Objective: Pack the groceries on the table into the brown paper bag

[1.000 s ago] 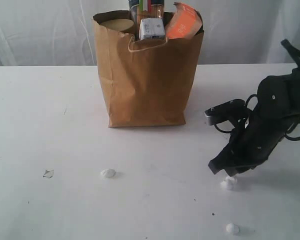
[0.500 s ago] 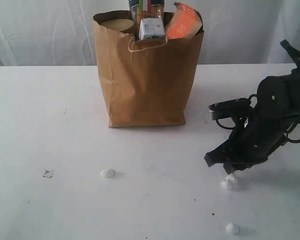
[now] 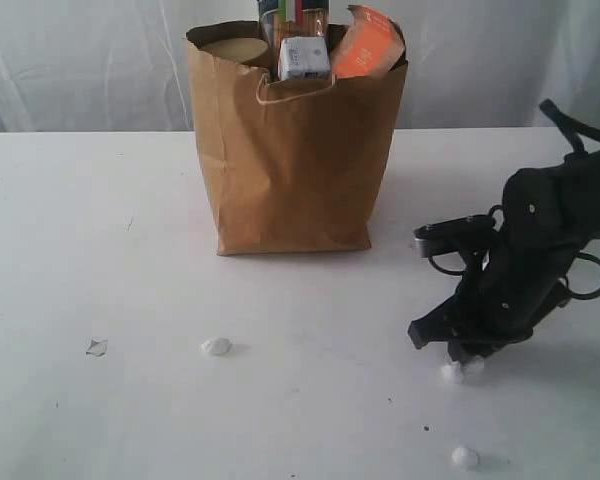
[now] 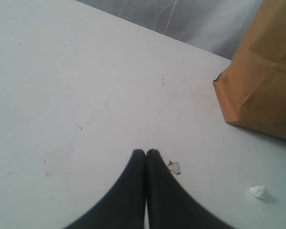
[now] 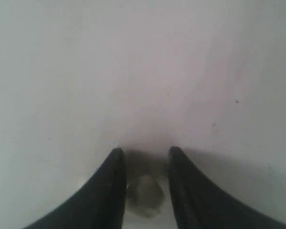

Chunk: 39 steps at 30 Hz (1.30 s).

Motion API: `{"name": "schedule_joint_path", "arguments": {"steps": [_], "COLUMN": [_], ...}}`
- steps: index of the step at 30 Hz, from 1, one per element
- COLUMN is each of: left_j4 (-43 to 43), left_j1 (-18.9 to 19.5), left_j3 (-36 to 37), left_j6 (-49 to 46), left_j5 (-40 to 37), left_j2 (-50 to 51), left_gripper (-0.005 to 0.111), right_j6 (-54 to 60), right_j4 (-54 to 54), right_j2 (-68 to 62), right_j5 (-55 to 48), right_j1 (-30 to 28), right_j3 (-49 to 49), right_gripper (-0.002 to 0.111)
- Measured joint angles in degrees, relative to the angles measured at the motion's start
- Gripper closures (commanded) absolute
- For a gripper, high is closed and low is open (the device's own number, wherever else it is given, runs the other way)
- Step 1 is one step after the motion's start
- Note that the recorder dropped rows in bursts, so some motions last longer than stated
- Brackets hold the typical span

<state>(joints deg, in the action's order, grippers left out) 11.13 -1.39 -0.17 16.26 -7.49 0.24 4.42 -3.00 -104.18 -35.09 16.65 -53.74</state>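
Note:
The small white crumb (image 3: 473, 366) will come up alone when I lift, and another piece will stay behind, because white shows (image 3: 452, 373) outside my right gripper's fingers too.
The brown paper bag (image 3: 295, 170) stands upright at the back middle of the table (image 3: 100, 250). Groceries poke out of its top: a gold jar lid (image 3: 234, 47), a dark spaghetti packet (image 3: 293, 15), a small white-blue carton (image 3: 303, 58) and an orange-labelled pouch (image 3: 368, 45). My right gripper (image 3: 461, 356) points down at the table to the right of the bag. Its jaws (image 5: 144, 152) stand apart around a small white crumb (image 5: 145, 193), with a gap on each side. My left gripper (image 4: 146, 152) is shut on nothing above bare tabletop, with the bag's corner (image 4: 262, 90) ahead of it.
Loose white crumbs lie on the table at the front: one (image 3: 216, 346) left of middle, one (image 3: 465, 457) near the front right edge. A small clear scrap (image 3: 97, 347) lies on the table at the left, far below the left fingertips (image 4: 174, 167). A white curtain hangs behind the table.
The right arm has swung slightly left and come down, so its fingers now straddle the white crumb. The bag and the left gripper have not moved.

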Motion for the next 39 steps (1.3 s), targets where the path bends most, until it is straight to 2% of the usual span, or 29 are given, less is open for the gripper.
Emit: {"name": "schedule_joint_path", "arguments": {"steps": [2,4,5,6,9,13,16,19,22,26,28,32,39], "left_j4": [0.0,0.0,0.0,0.0,0.0,0.0,0.0,0.0,0.0,0.0,0.0,0.0,0.0], "left_j1": [0.0,0.0,0.0,0.0,0.0,0.0,0.0,0.0,0.0,0.0,0.0,0.0,0.0], "left_j3": [0.0,0.0,0.0,0.0,0.0,0.0,0.0,0.0,0.0,0.0,0.0,0.0,0.0], "left_j6": [0.0,0.0,0.0,0.0,0.0,0.0,0.0,0.0,0.0,0.0,0.0,0.0,0.0], "left_j5": [0.0,0.0,0.0,0.0,0.0,0.0,0.0,0.0,0.0,0.0,0.0,0.0,0.0], "left_j2": [0.0,0.0,0.0,0.0,0.0,0.0,0.0,0.0,0.0,0.0,0.0,0.0,0.0], "left_gripper": [0.107,0.107,0.107,0.107,0.107,0.107,0.107,0.107,0.107,0.107,0.107,0.107,0.107], "right_j6": [0.0,0.0,0.0,0.0,0.0,0.6,1.1,5.6,15.8,39.5,54.1,69.3,78.8], "right_j4": [0.0,0.0,0.0,0.0,0.0,-0.1,-5.0,-19.9,-39.7,-74.2,-86.3,-94.5,-96.1], "right_j2": [0.0,0.0,0.1,0.7,3.8,13.1,18.7,21.8,21.8,19.1,17.5,13.4,7.1], "right_j5": [-0.9,-1.8,-2.0,-3.3,-4.8,-8.4,-8.4,-6.0,-2.9,-0.5,0.1,2.0,5.0], "right_j1": [0.0,0.0,0.0,0.0,0.0,0.0,0.0,0.0,0.0,0.0,0.0,0.0,0.0], "right_j3": [-0.1,-0.1,-0.1,-0.1,-0.5,-5.8,-10.2,-14.5,-16.4,-17.5,-17.6,-19.6,-25.3], "right_gripper": [0.079,0.091,0.103,0.107,0.108,0.108,0.108,0.108,0.108,0.108,0.108,0.108,0.108]}}
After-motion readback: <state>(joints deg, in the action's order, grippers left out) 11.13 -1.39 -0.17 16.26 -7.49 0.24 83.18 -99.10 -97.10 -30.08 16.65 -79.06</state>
